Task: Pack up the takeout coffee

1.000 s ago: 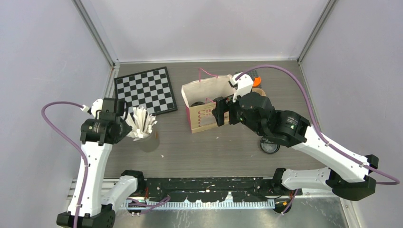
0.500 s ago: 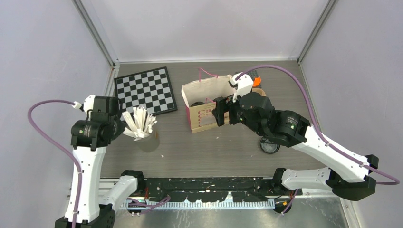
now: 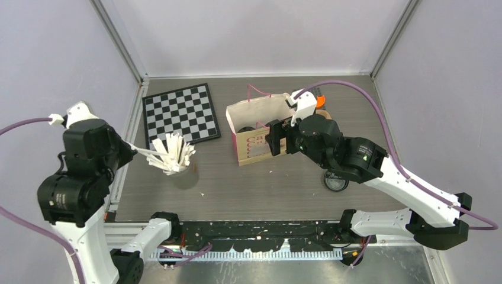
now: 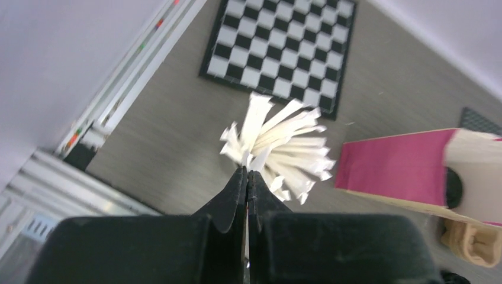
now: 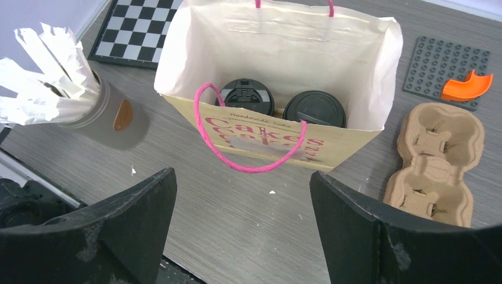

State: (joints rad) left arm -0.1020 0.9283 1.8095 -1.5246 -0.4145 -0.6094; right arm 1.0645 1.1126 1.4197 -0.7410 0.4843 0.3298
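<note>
The white stick (image 3: 142, 150) is in my left gripper, across the grey cup from the paper bag, so next my empty right gripper grabs the stick's loose end (image 3: 166, 156).
Two takeout coffee cups stand inside the open paper bag (image 5: 278, 41); only their black lids show, one on the left (image 5: 246, 96) and one on the right (image 5: 314, 109). My right gripper (image 5: 241, 175) is open and empty, held over the table just in front of the bag; it also shows in the top view (image 3: 273, 137). My left gripper (image 3: 126, 147) is shut on a thin white stick (image 3: 143, 152) that reaches to the bundle of sticks in the grey cup (image 3: 184, 175). In the left wrist view the jaws (image 4: 247, 171) are closed together over the bundle (image 4: 287, 148).
A brown cardboard cup carrier (image 5: 435, 160) lies right of the bag. A grey studded plate (image 5: 441, 62) with an orange piece (image 5: 467, 86) sits behind it. A chessboard (image 3: 180, 112) lies at the back left. A black round object (image 3: 335, 181) lies under the right arm.
My left arm has risen almost straight up, with one white stick in its jaws. The right arm has not moved.
</note>
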